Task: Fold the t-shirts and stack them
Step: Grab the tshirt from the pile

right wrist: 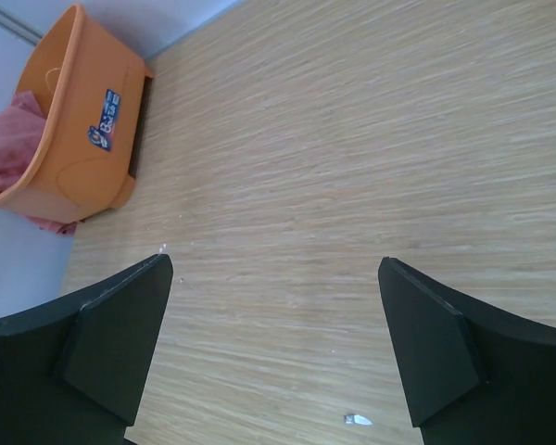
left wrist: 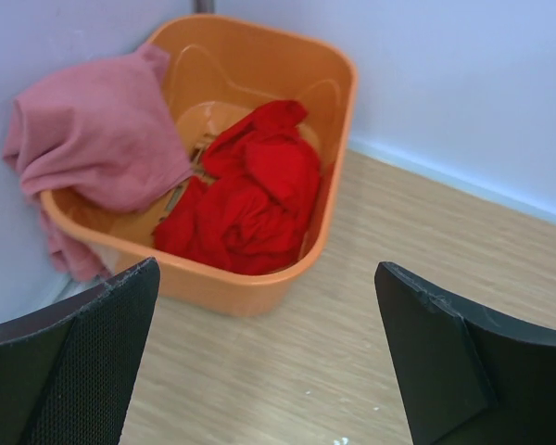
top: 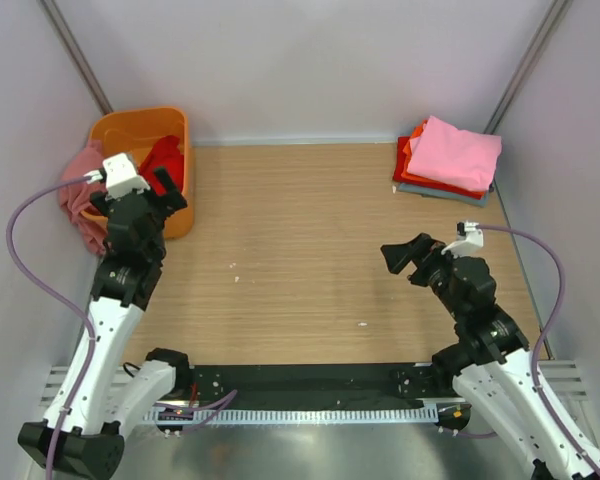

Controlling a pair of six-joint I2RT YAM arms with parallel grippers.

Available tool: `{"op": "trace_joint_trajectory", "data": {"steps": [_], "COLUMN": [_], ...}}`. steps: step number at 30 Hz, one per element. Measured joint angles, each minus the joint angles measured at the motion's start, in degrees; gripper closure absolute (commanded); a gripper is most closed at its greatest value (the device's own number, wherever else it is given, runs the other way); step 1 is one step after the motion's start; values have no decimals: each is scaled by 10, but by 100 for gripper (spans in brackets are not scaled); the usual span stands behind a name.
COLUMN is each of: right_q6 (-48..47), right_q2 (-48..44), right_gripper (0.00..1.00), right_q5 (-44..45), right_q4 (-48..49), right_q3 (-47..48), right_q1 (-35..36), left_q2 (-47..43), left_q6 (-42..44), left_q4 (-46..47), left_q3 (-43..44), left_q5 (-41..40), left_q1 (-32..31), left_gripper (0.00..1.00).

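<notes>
My left gripper reaches into the basket for the red t-shirt, uncovered beside the dusty rose t-shirt, and should continue until its open fingers straddle a red fold.
A crumpled bright red t-shirt lies inside the orange basket; it also shows in the top view. A dusty rose t-shirt hangs over the basket's left rim, seen too in the top view. A folded stack sits at the back right, with a light pink t-shirt on top, an orange-red one and a grey-blue one beneath. My left gripper is open and empty just in front of the basket. My right gripper is open and empty over bare wood.
The orange basket stands in the back left corner against the walls; it also shows in the right wrist view. Grey walls enclose the wooden table. A black rail runs along the near edge.
</notes>
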Motion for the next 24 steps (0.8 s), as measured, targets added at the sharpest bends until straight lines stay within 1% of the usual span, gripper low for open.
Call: {"op": "trace_joint_trajectory", "data": {"steps": [4, 8, 9, 12, 14, 15, 18, 22, 24], "right_q6": [21, 38, 41, 42, 41, 39, 35, 31, 30], "right_q2": [18, 61, 84, 145, 176, 192, 235, 278, 288], "right_gripper": [0, 0, 0, 0, 0, 0, 0, 0, 0], "right_q5": [-38, -75, -83, -88, -87, -86, -86, -85, -85], "right_q4": [106, 224, 257, 305, 324, 339, 390, 423, 432], "right_q3": [-71, -166, -194, -234, -242, -244, -243, -243, -243], "right_q1": [0, 0, 1, 11, 22, 29, 38, 40, 40], "left_q2": [59, 140, 160, 218, 267, 294, 395, 561, 646], "left_q6": [-6, -28, -37, -51, -58, -64, -87, -119, -131], "left_q4": [-48, -84, -92, -107, -118, -120, -144, -202, -229], "left_q3": [48, 118, 135, 190, 235, 260, 354, 512, 586], "left_q5": [-28, -19, -16, -9, 0, 5, 28, 54, 61], "left_q1": [11, 39, 48, 65, 74, 79, 104, 153, 174], "left_gripper": [1, 2, 2, 2, 3, 3, 7, 17, 18]}}
